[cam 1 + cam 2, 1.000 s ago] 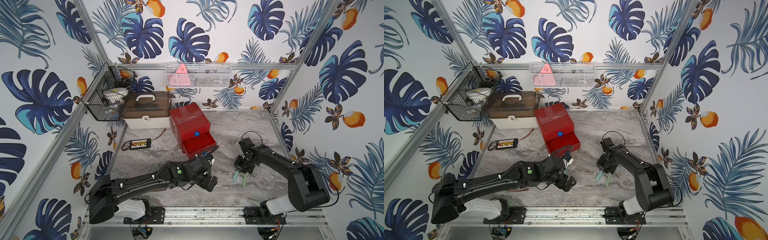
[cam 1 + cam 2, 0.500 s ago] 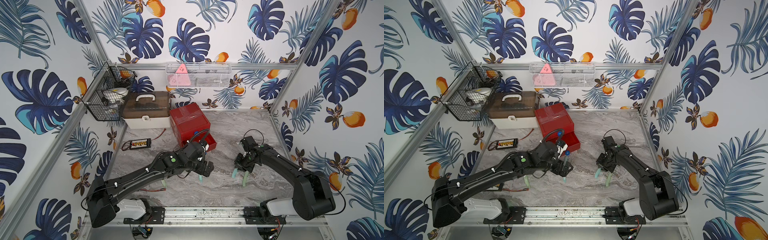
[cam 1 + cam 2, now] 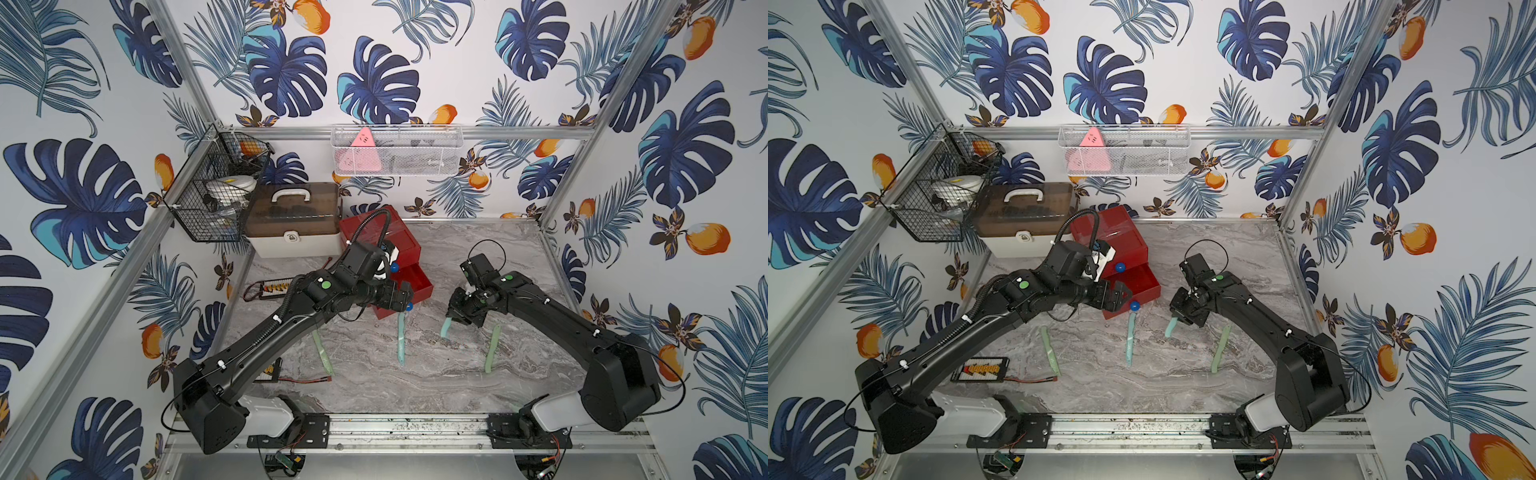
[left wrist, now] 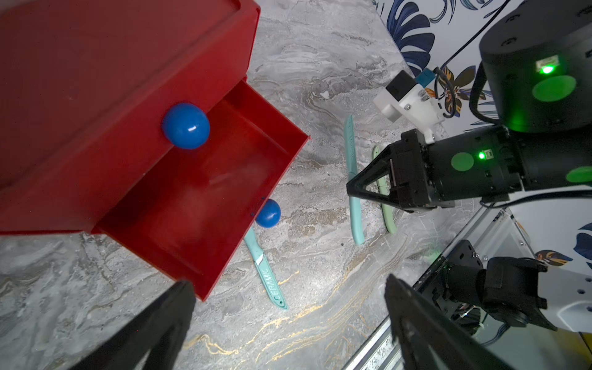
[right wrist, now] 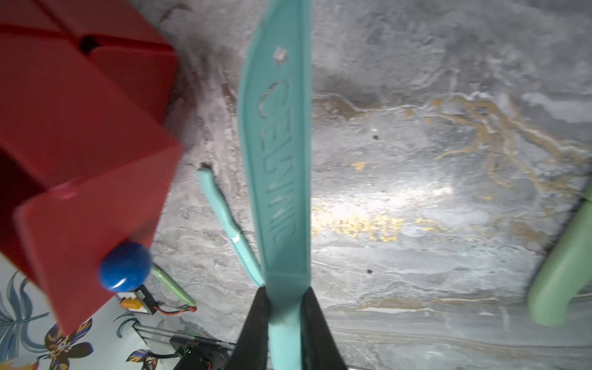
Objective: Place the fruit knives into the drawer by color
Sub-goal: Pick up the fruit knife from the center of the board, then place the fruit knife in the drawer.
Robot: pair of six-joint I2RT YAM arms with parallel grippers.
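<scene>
Next, I move my left gripper back and take the second teal knife (image 3: 401,339) with it, because it is over the open tray (image 3: 414,278) that the teal knife in my right gripper needs.
The red drawer (image 3: 380,232) (image 3: 1108,232) stands at the back of the table, its lowest tray (image 4: 198,198) pulled out and bare inside. My left gripper (image 3: 400,300) (image 4: 288,283) hovers open by that tray's front corner, holding nothing. My right gripper (image 3: 457,316) (image 5: 285,294) is shut on a teal fruit knife (image 3: 445,328) (image 5: 278,160), which hangs above the table to the right of the tray. A second teal knife (image 3: 401,336) (image 4: 267,275) lies just in front of the tray's blue knob (image 4: 268,213). Two pale green knives (image 3: 323,349) (image 3: 492,349) lie flat to either side.
A beige case with a brown lid (image 3: 297,220) stands left of the drawer, under a black wire basket (image 3: 216,187). A white mesh basket (image 3: 397,151) hangs on the back wall. A charger board with a red cable (image 3: 980,370) lies front left, another (image 3: 276,286) further back.
My left arm has swung back from the table's front to the open tray, uncovering the teal knife on the table. My right gripper has carried its teal knife leftward, toward the drawer.
</scene>
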